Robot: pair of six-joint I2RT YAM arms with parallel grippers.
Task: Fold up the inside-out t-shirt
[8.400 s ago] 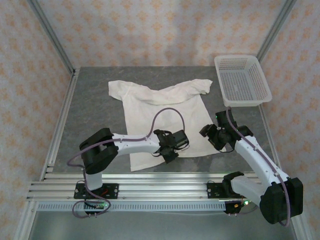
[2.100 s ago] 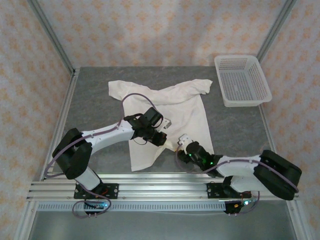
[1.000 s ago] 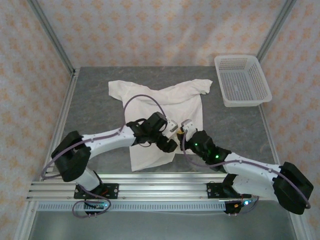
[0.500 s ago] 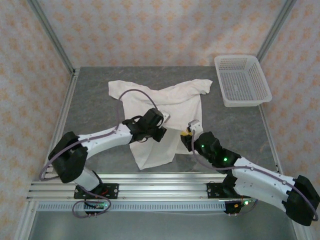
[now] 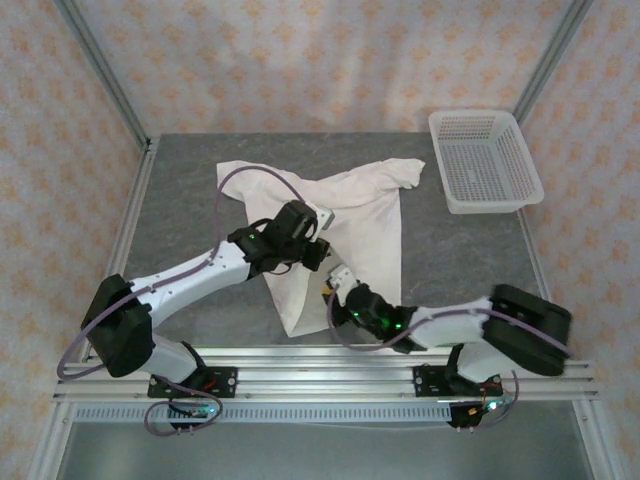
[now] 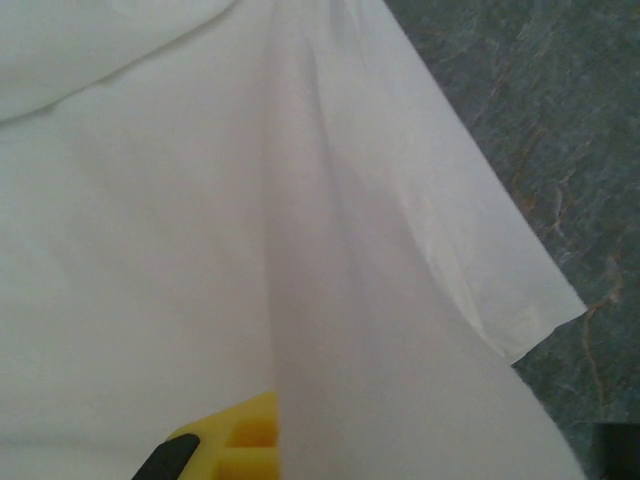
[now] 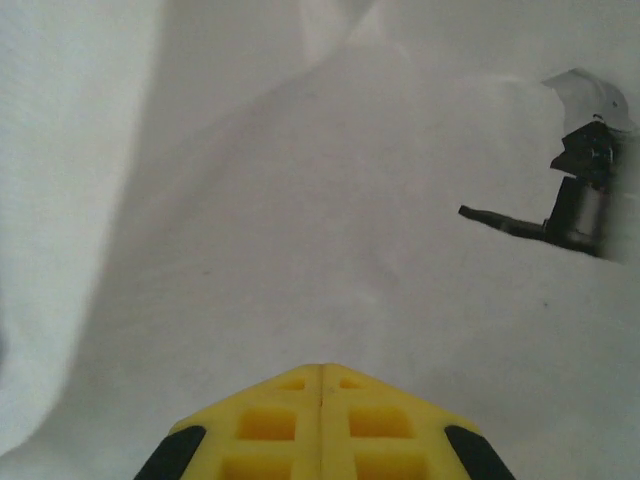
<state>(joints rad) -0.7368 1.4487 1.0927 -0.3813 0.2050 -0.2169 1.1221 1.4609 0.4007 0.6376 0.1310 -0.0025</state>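
Observation:
My right gripper needs to go far inside toward the collar [image 5: 316,188] and pull cloth back through before folding, because the t-shirt is inside out with its hem lifted open [image 5: 317,292].
The white inside-out t-shirt [image 5: 350,205] lies spread on the grey table, collar and sleeves toward the back. Its lower part is drawn into a narrow point near the front edge. My left gripper [image 5: 318,252] is over the shirt's middle, shut on a fold of it. In the left wrist view the cloth [image 6: 150,200] drapes over the jaws and hides all but one yellow finger [image 6: 235,440]. My right gripper [image 5: 334,284] sits over the middle of the shirt's lower part. The right wrist view has its yellow fingers [image 7: 322,370] pressed together just above the cloth [image 7: 300,200], with nothing between them.
A white mesh basket [image 5: 485,160] stands at the back right of the table [image 5: 180,200]. Metal frame rails run along the left side and the near edge. Bare grey tabletop [image 6: 540,120] lies to the right of the lifted fold.
My left gripper shut on the shirt and drew it back and left, narrowing the lower part. My right gripper shut and pulled toward the near left.

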